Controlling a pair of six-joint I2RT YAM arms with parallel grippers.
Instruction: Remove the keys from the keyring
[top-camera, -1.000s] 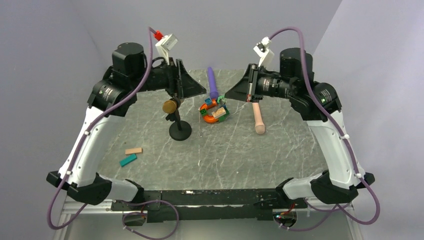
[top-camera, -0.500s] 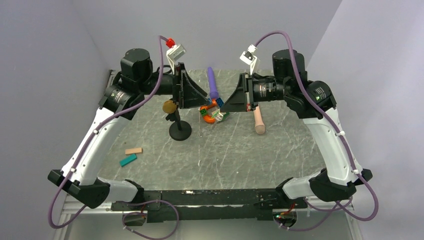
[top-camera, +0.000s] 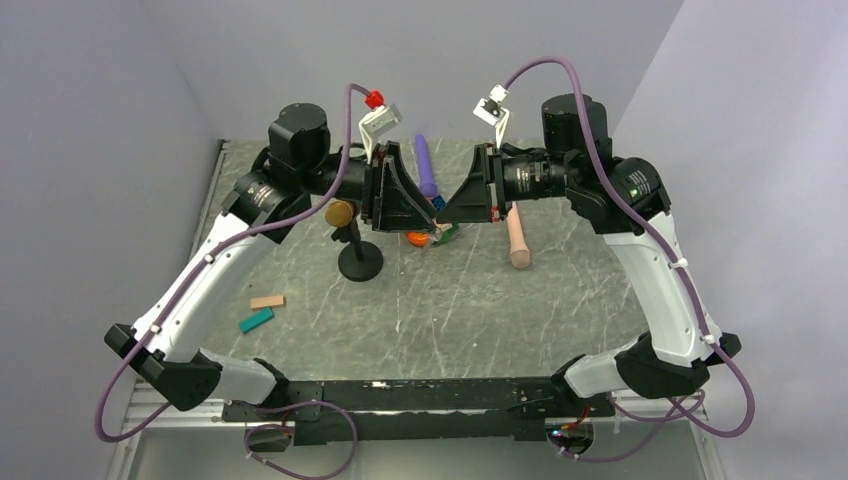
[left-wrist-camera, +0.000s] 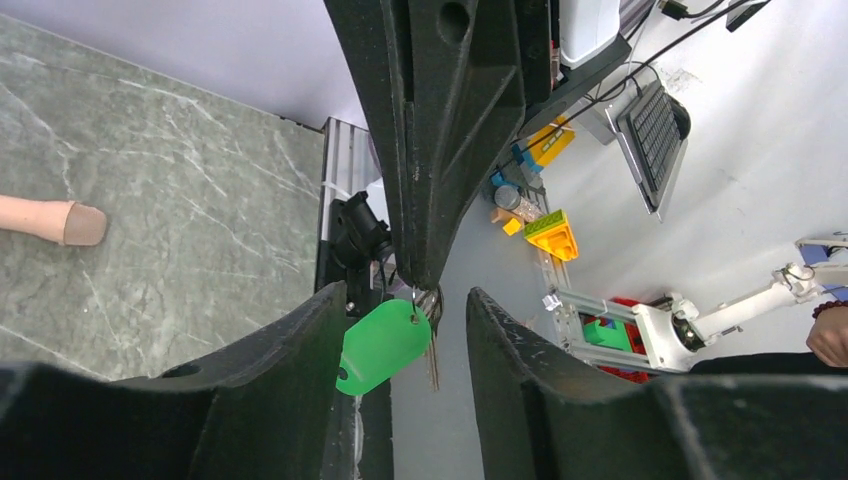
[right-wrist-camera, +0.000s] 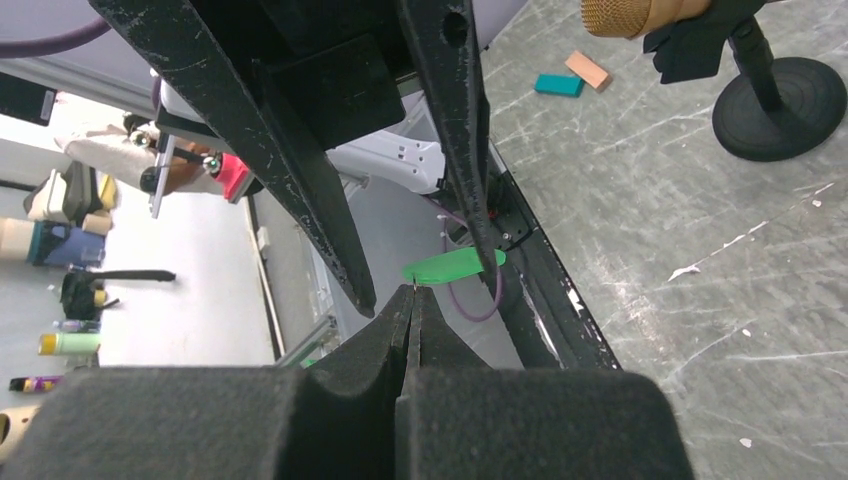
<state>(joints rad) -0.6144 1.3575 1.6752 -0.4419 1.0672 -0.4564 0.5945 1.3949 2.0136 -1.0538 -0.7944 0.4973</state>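
Only a stub of the keyring (right-wrist-camera: 414, 281) sticks past my right gripper's tips, so my left gripper should take the keyring (left-wrist-camera: 414, 295) while my right gripper regrasps its edge.
Over the table's far middle, my right gripper (top-camera: 447, 213) is shut on the thin wire keyring (left-wrist-camera: 428, 298), its tips pinched together (right-wrist-camera: 412, 292). From the ring hang the keys: a flat bright-green piece (left-wrist-camera: 385, 345) and thin metal blades (left-wrist-camera: 433, 355) beside it. My left gripper (left-wrist-camera: 405, 295) faces the right one tip to tip (top-camera: 425, 215). It is open, one finger on each side of the hanging keys, and the left finger is close against the green piece. In the right wrist view the green piece (right-wrist-camera: 455, 266) shows edge-on just past my shut tips.
A gold-headed microphone (top-camera: 342, 212) on a black round-based stand (top-camera: 360, 265) stands just left of the grippers. A purple cylinder (top-camera: 426, 165) and a peach cylinder (top-camera: 517, 245) lie nearby. Toy pieces (top-camera: 425, 238) sit under the grippers. Teal (top-camera: 256, 320) and tan (top-camera: 267, 301) blocks lie front left.
Both arms swung inward until the grippers met. The left gripper came around the keys hanging from the right gripper and its jaws narrowed. The right gripper stayed shut.
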